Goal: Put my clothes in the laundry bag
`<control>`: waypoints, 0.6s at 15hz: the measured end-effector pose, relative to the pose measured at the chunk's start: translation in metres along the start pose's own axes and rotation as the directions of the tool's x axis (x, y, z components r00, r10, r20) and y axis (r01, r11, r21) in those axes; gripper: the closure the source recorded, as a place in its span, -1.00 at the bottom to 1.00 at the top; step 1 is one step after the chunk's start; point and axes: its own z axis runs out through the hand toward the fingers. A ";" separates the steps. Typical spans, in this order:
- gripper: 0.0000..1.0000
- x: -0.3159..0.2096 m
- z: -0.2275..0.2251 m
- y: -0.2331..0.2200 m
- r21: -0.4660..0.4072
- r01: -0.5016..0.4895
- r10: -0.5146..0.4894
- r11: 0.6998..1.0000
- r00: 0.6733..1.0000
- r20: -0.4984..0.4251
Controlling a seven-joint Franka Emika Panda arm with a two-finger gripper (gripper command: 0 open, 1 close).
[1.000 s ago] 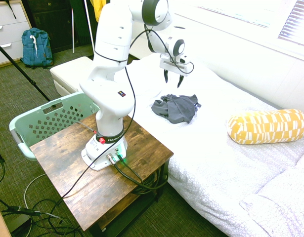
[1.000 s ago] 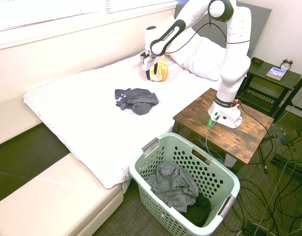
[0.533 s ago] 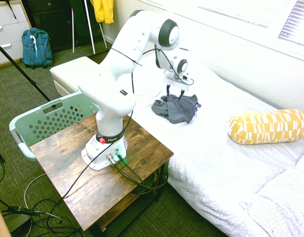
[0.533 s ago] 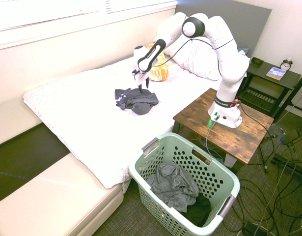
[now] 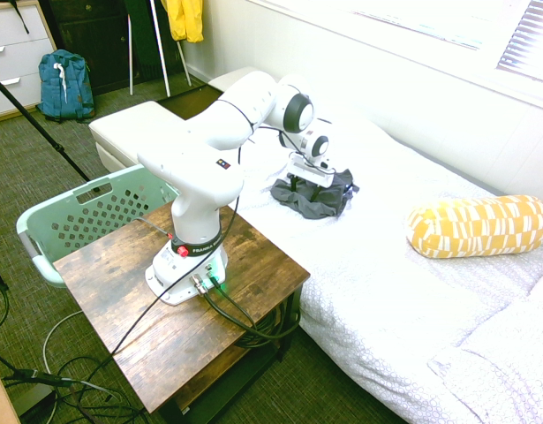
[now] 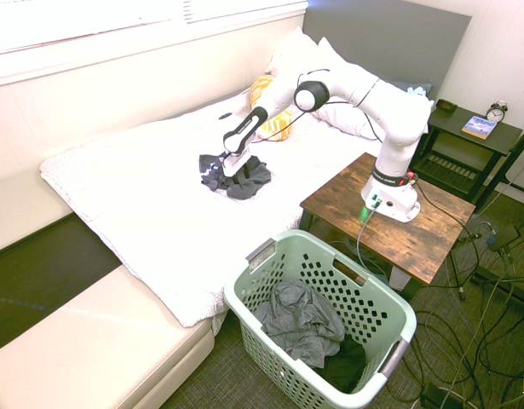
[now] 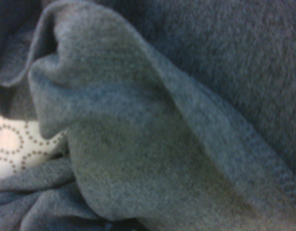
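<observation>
I expect the dark grey garment [image 5: 317, 201] to hang down and trail from my gripper when I carry it to the laundry basket, because it lies in loose, limp folds [image 7: 114, 101].
A crumpled dark grey garment [image 5: 322, 201] [image 6: 249, 181] lies on the white bed [image 5: 412, 283]. My gripper [image 5: 307, 183] [image 6: 231, 174] is down on it, open, with its fingertips sunk into the cloth. Grey fabric folds [image 7: 162, 120] fill the wrist view, with a patch of dotted bedsheet [image 7: 13, 144] showing at one side. The laundry bag, a mint-green perforated basket [image 5: 50, 221] [image 6: 404, 317], stands on the floor beside the wooden table. Grey and dark clothes [image 6: 300, 322] lie inside it.
The wooden side table [image 5: 112, 283] [image 6: 432, 234] stands beside the bed, with the basket next to both. A yellow patterned pillow [image 5: 478, 225] [image 6: 277, 123] lies on the bed. A cream bench [image 5: 130, 128] [image 6: 100, 341] stands at the bed's foot, a blue backpack [image 5: 64, 84] further off.
The arm has swung down from above the bed onto the grey garment. The gripper has stayed open throughout, and the garment has not been lifted.
</observation>
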 end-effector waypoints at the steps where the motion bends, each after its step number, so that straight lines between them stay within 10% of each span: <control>1: 1.00 0.006 0.002 -0.001 -0.005 0.001 -0.001 1.000 1.000 0.012; 9: 1.00 0.025 0.007 -0.011 -0.025 0.010 -0.009 1.000 0.999 0.047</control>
